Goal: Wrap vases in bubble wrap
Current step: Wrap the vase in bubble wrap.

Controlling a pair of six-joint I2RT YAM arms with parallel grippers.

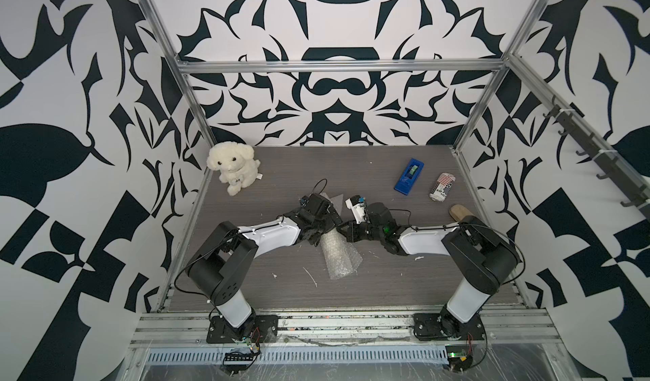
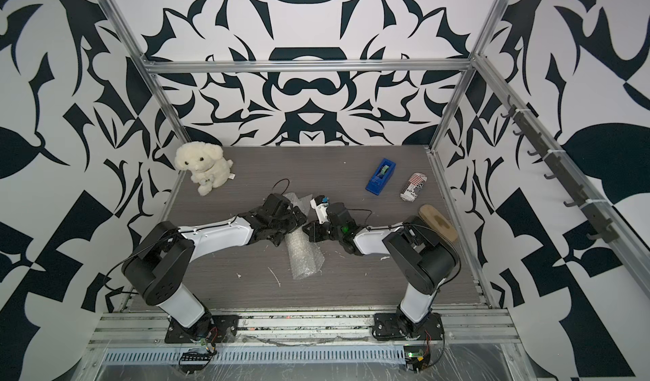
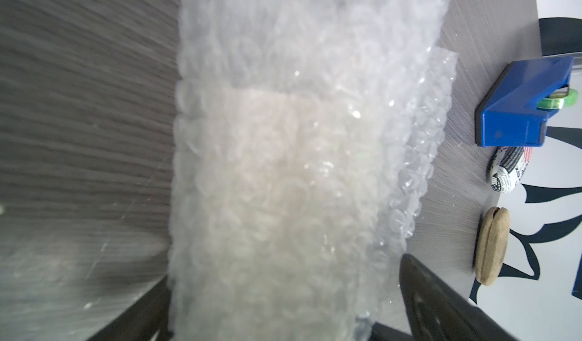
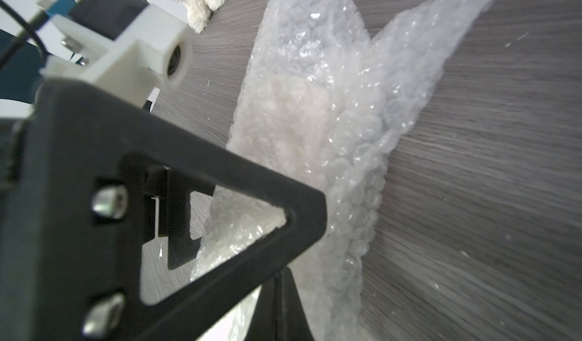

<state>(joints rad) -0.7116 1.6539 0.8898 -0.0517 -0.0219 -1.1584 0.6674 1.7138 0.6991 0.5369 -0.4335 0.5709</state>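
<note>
The bubble wrap's loose edge (image 3: pixel 426 144) is sticking out next to the bundle. My left gripper should hold the bundle shut (image 3: pixel 282 280) firmly before my right gripper goes off to the blue tape dispenser.
The bubble wrap (image 1: pixel 339 256) (image 2: pixel 304 256) lies rolled into a long bundle at mid-table. Through it in the wrist views shows the cream vase (image 3: pixel 277 182) (image 4: pixel 283 109), lying down inside. My left gripper (image 3: pixel 286 304) is open, with one dark finger on each side of the bundle and neither pressing it. One of its fingers (image 4: pixel 220 172) crosses in front of the wrap in the right wrist view. My right gripper (image 4: pixel 283 279) (image 1: pixel 340 228) is shut, its tips against the bundle's side next to the left gripper. Whether film is pinched cannot be told.
A plush dog (image 1: pixel 232 168) sits at the far left corner. A blue tape dispenser (image 1: pixel 408 176), a striped printed can (image 1: pixel 442 186) and a flat wooden piece (image 1: pixel 462 214) lie at the far right. Small white scraps dot the table (image 1: pixel 246 284) near the wrap.
</note>
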